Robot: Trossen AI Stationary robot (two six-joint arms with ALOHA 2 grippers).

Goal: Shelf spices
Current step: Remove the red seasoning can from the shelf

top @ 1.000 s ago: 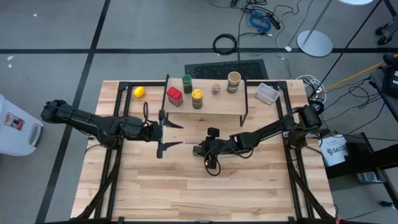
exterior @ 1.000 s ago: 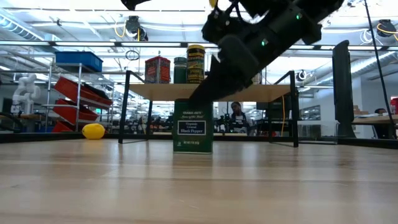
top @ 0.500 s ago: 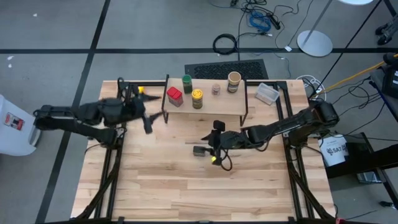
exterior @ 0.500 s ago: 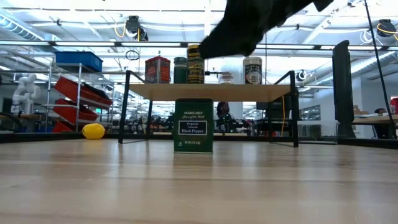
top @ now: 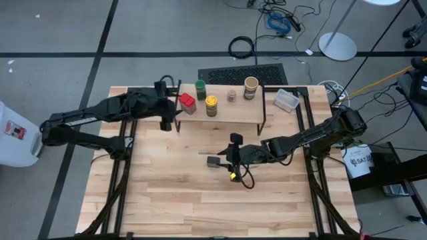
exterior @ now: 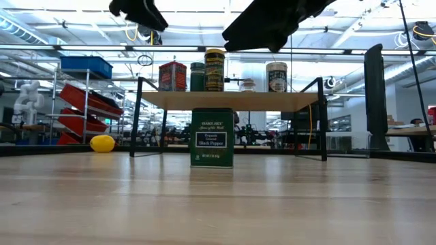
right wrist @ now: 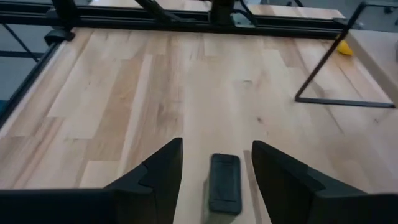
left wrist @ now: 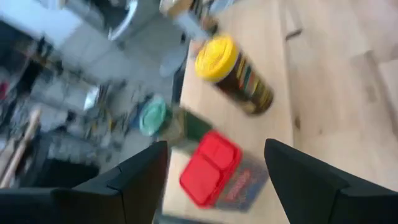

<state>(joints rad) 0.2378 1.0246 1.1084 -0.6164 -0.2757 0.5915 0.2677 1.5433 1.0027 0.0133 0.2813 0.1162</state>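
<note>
Next, my left gripper goes back over the red tin, grips the tin's sides (exterior: pixel 172 77) and turns it straight, because the red tin stands crooked (top: pixel 188 105) on the shelf's plank.
The shelf (top: pixel 220 113) stands at the table's far side. On its plank stand a red square tin (top: pixel 187 102), a green-lidded jar (top: pixel 200 89), a yellow-lidded jar (top: pixel 211 105), a tiny jar (top: pixel 231 95) and a tan round-topped jar (top: pixel 251 87). A dark rectangular box (top: pixel 213 161) stands upright on the table in front of the shelf (exterior: pixel 212 137). My left gripper (left wrist: pixel 216 144) hovers open at the shelf's left end, facing the red tin (left wrist: pixel 211 169). My right gripper (right wrist: pixel 216 146) hangs open above and just right of the box (right wrist: pixel 224 182).
A yellow lemon-like ball (top: pixel 149 98) lies left of the shelf, and a clear plastic tub (top: pixel 287 100) sits right of it. Black frame rails (top: pixel 120 173) run along both table sides. Bare wood (top: pixel 213 207) spreads across the near half.
My left gripper has swung from the table's middle up toward the far edge, to the shelf's left end, turning as it went. My right gripper has risen off the dark box and drawn back toward the right. The box stays standing where it was.
</note>
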